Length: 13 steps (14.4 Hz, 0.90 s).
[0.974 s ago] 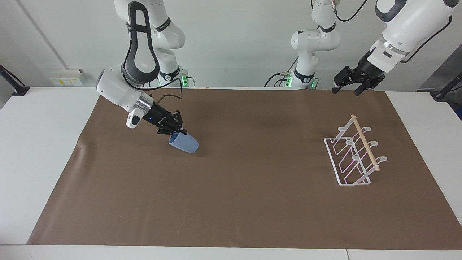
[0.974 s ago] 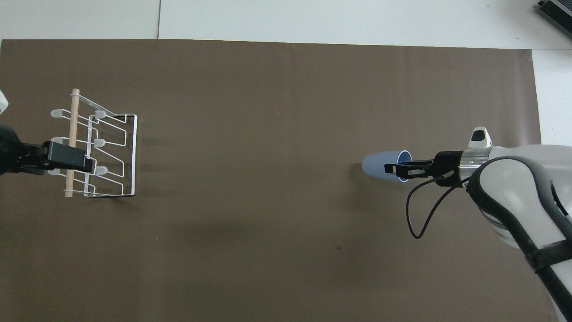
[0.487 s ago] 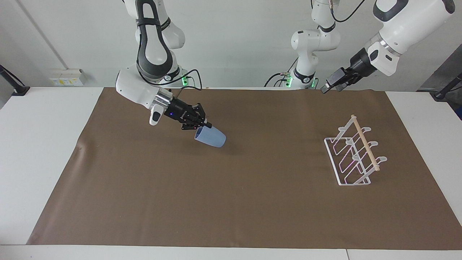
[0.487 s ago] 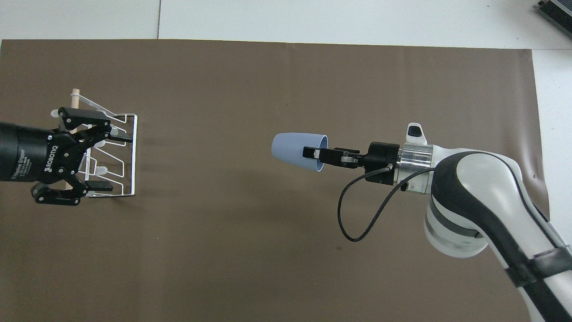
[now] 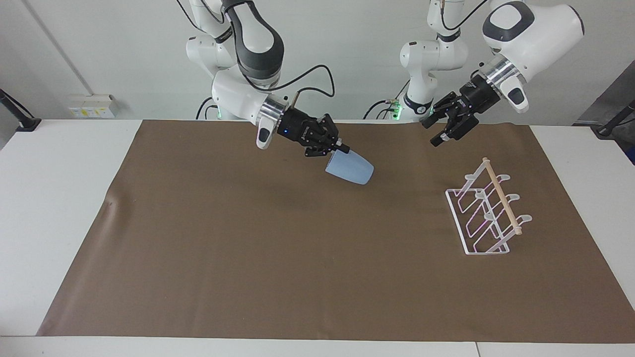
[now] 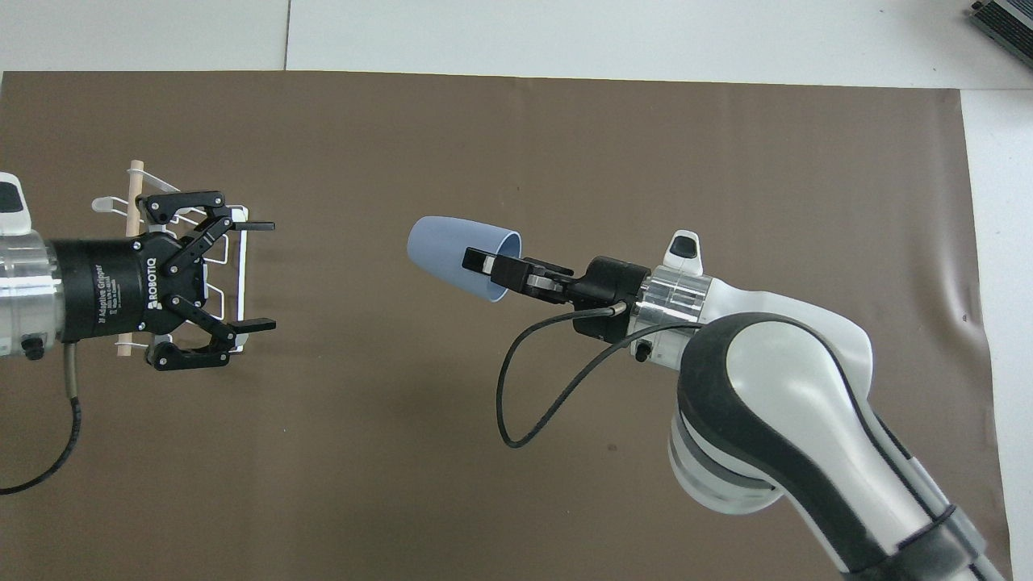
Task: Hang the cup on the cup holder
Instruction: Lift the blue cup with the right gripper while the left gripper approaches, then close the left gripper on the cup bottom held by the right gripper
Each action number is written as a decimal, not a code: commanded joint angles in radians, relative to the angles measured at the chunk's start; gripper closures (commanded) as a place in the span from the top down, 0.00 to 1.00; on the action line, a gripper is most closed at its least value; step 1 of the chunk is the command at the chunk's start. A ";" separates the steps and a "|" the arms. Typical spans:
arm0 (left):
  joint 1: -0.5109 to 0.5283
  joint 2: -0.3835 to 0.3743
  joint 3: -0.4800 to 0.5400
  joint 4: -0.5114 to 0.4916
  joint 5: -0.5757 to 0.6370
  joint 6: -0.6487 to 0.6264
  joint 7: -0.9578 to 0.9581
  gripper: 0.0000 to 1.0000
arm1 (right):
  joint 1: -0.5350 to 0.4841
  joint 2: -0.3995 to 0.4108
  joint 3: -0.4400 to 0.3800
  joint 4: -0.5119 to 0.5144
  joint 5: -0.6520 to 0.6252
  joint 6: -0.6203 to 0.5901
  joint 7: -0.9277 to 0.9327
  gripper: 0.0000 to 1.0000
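Note:
The cup's opening point(image 6: 512, 244) is blocked because my right gripper is holding the cup by its rim. My left gripper should take the cup point(image 6: 421, 244) by its base before hanging it.
My right gripper point(image 5: 341, 148) is shut on the rim of the light-blue cup point(image 5: 349, 168), with one finger inside the mouth. It holds the cup on its side in the air over the middle of the mat, base pointing toward the left arm's end; the cup point(image 6: 456, 257) and right gripper point(image 6: 489, 266) also show in the overhead view. The white wire cup holder point(image 5: 486, 218) with its wooden dowel point(image 5: 502, 197) stands on the mat at the left arm's end. My left gripper point(image 5: 443, 131) is open and empty in the air, over the cup holder point(image 6: 240, 266) in the overhead view point(image 6: 260, 275).
A brown mat point(image 5: 278, 258) covers most of the white table point(image 5: 54, 198). A black cable point(image 6: 524, 395) loops down from my right wrist. A socket box point(image 5: 92, 106) sits on the wall past the right arm's end.
My right gripper has carried the cup up and toward the left arm's end. My left gripper has turned and moved out over the cup holder toward the cup.

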 commanded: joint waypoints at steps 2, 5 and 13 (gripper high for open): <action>-0.056 -0.024 0.010 -0.066 -0.074 0.060 -0.023 1.00 | -0.013 -0.008 0.098 0.082 0.112 0.109 0.021 0.00; -0.090 -0.010 0.010 -0.066 -0.086 0.115 -0.023 1.00 | -0.014 -0.008 0.144 0.134 0.121 0.166 0.075 0.00; -0.069 0.067 0.016 0.049 -0.134 0.181 -0.014 1.00 | -0.014 -0.011 0.197 0.147 0.121 0.206 0.083 0.00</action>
